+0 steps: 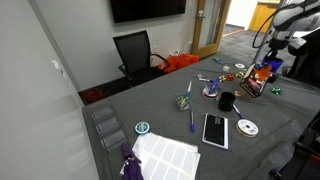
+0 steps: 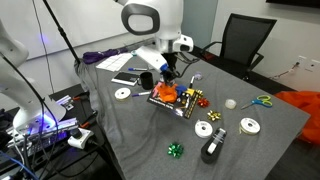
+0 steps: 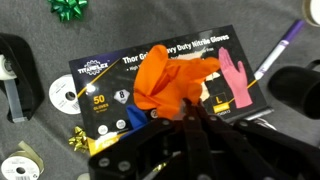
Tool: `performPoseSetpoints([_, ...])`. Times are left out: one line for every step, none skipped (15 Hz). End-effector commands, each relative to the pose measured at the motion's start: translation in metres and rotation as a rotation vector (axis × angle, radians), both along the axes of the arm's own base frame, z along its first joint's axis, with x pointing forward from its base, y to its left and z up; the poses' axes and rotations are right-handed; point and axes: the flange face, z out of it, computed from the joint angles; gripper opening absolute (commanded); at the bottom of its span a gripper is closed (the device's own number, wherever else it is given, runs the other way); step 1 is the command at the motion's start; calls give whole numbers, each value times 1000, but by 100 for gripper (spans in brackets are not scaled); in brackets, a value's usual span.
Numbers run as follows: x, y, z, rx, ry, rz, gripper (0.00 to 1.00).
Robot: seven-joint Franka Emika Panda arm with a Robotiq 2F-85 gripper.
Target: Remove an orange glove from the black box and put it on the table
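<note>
My gripper should lower the black box (image 2: 182,107) back down, because the box hangs tilted from the orange glove. It should then pull the glove (image 2: 167,94) free before it lays the glove beside the box.
The orange glove (image 3: 165,80) hangs bunched over the black glove box (image 3: 105,90), which hangs tilted above the dark grey table (image 3: 30,35). My gripper (image 3: 190,112) is right above the box, its fingers pinched together on the glove's gathered top. A blue glove (image 3: 133,120) peeks out of the box beneath it. In both exterior views the gripper (image 2: 168,78) (image 1: 268,62) stands over the box (image 2: 178,102) (image 1: 256,86) with the orange glove (image 2: 165,93) just under it.
A green bow (image 3: 70,8), a tape roll (image 3: 65,95), a black tape dispenser (image 3: 12,80) and a purple pen (image 3: 280,50) lie around the box. A black mug (image 1: 227,101), a tablet (image 1: 215,129), an orange fabric heap (image 1: 180,62) and a chair (image 1: 135,50) are further off.
</note>
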Motion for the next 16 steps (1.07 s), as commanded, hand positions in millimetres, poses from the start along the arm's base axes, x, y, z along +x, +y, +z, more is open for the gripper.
performPoseSetpoints([-17,2,52,65,-9,20,0])
performPoseSetpoints([-16,1,54,52,-15,18,0])
performPoseSetpoints([-14,-2,51,30,-20,11,0])
performPoseSetpoints([-8,-8,32,-12,-38,0,0])
performPoseSetpoints([-2,-13,12,-70,-66,-4,0])
performPoseSetpoints([5,-18,1,-112,-86,-8,0])
performPoseSetpoints([6,-20,-13,-134,-101,-12,0])
performPoseSetpoints([7,-21,-21,-142,-109,-13,0])
performPoseSetpoints([8,-21,-32,-145,-117,-11,0])
performPoseSetpoints([6,-20,-36,-142,-118,-6,0])
performPoseSetpoints([2,-18,-30,-119,-115,0,0])
performPoseSetpoints([-5,-16,-14,-77,-92,10,0])
performPoseSetpoints([-9,-15,-1,-47,-77,19,0])
performPoseSetpoints([-14,-15,12,-12,-59,30,0])
performPoseSetpoints([-17,-15,22,11,-46,33,0])
performPoseSetpoints([-20,-15,33,29,-35,36,0])
